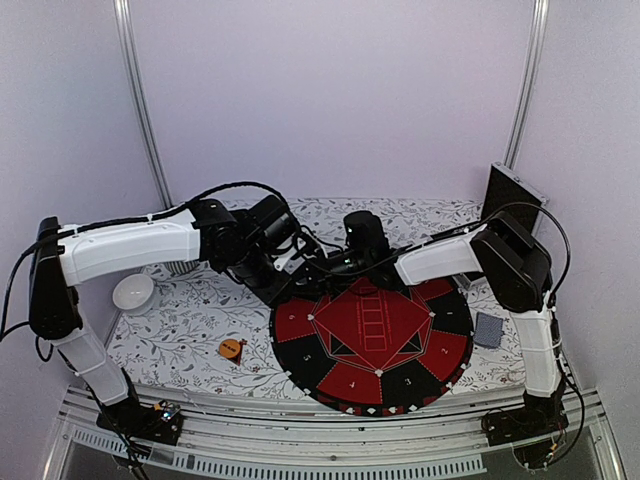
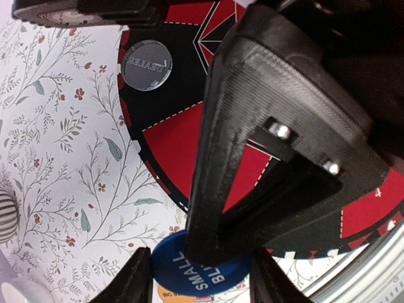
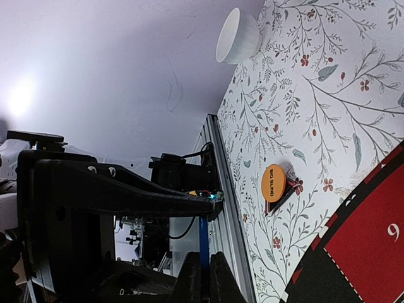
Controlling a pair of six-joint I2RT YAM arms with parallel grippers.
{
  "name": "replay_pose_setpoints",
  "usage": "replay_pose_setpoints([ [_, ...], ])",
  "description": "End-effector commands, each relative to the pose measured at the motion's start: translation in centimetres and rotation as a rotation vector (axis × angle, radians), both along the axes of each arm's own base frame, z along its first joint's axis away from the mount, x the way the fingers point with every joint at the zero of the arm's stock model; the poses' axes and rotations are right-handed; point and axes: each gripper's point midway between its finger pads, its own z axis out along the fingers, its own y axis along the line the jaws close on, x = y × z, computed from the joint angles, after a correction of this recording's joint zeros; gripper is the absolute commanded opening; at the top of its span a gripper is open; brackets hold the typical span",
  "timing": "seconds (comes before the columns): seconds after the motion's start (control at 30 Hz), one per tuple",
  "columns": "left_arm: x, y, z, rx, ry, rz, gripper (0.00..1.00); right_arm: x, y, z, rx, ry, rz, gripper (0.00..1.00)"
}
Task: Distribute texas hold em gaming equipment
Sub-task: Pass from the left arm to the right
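Observation:
My left gripper should open and move away from the blue disc (image 2: pixel 199 273) first, because both my grippers are holding it. My right gripper should then carry it to the mat's far edge.
A blue disc marked SMALL BLIND (image 2: pixel 189 270) hangs between my two grippers above the mat's left edge. My left gripper (image 2: pixel 199 281) has a finger at each side of its rim. My right gripper (image 3: pixel 203 278) pinches the disc (image 3: pixel 203 243) edge-on; its black finger (image 2: pixel 252 145) crosses the left wrist view. From above, both grippers (image 1: pixel 300 262) (image 1: pixel 335 262) meet and hide the disc. A grey DEALER disc (image 2: pixel 146 64) lies on the mat. An orange BIG BLIND disc (image 1: pixel 231 348) (image 3: pixel 273 183) rests on the black-red triangle (image 3: pixel 285 190). Grey-blue cards (image 1: pixel 488 328) lie at the right.
The round red-and-black mat (image 1: pixel 372 340) covers the table's middle. A white bowl (image 1: pixel 132 292) (image 3: pixel 238 36) stands at the left. A black panel (image 1: pixel 513 195) leans at the back right. The metal rail (image 1: pixel 330 420) runs along the near edge.

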Motion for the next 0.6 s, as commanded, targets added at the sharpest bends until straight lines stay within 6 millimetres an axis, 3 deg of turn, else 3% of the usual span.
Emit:
replay_pose_setpoints([
  [0.0,0.3,-1.2,1.5,-0.043,-0.046,-0.021,0.44,-0.4,0.5,-0.4,-0.003,0.014,0.028,0.02],
  [0.13,0.1,-1.1,1.2,-0.043,-0.036,-0.026,0.45,-0.3,0.5,0.1,0.007,0.004,0.033,0.02],
  [0.2,-0.1,-1.1,1.1,-0.043,-0.029,-0.029,0.59,0.0,0.3,0.5,0.009,-0.008,0.026,0.01],
  [0.23,-0.1,-1.0,1.1,-0.044,-0.030,-0.025,0.74,0.3,0.0,0.6,0.006,-0.011,0.017,0.01],
  [0.3,0.0,-0.9,1.4,-0.049,-0.037,-0.015,0.95,1.4,-0.8,0.9,-0.004,-0.030,-0.012,0.01],
  [0.43,0.0,-1.0,2.4,-0.094,-0.057,-0.004,0.98,4.4,-3.6,1.4,-0.019,-0.067,-0.095,0.01],
  [0.57,-0.3,-1.6,3.7,-0.154,-0.054,-0.008,0.98,8.7,-8.3,1.3,-0.067,-0.095,-0.230,0.01],
])
